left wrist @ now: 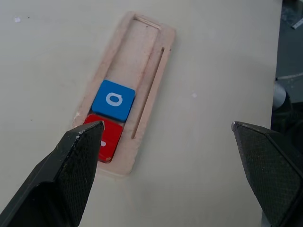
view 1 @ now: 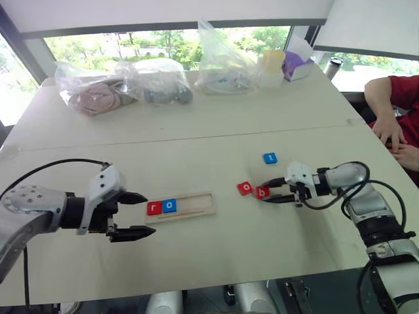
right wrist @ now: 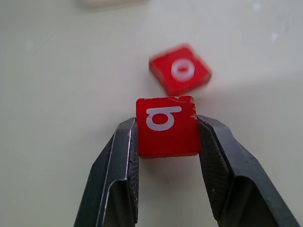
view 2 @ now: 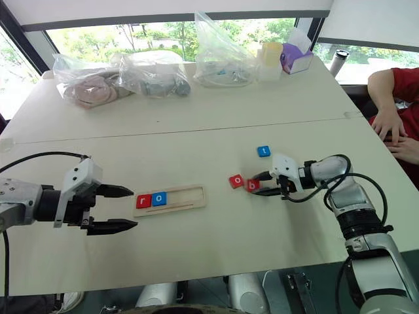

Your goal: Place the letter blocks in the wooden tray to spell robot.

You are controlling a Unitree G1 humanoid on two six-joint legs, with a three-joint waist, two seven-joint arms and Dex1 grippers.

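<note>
The red b block [view 1: 262, 191] is letter up and square in my right gripper's fingers, so I keep carrying it until it meets the tray's blue o block [view 1: 169, 205].
The wooden tray [view 1: 181, 207] lies on the table with a red r block [view 1: 154, 208] and a blue o block [view 1: 169, 205] at its left end. My left gripper [view 1: 135, 214] hovers open just left of the tray. To the tray's right, my right gripper [view 1: 263, 193] is shut on the red b block [right wrist: 166, 125], lifted above the table surface. A red o block [view 1: 245, 188] lies just beside it, and a blue t block [view 1: 270, 158] rests a little farther back.
Clear plastic bags [view 1: 124, 85] with contents line the far side of the table, with a yellow cup [view 1: 273, 64] and a purple box [view 1: 298, 65]. A person's hand [view 1: 391, 131] and red sleeve rest at the right edge.
</note>
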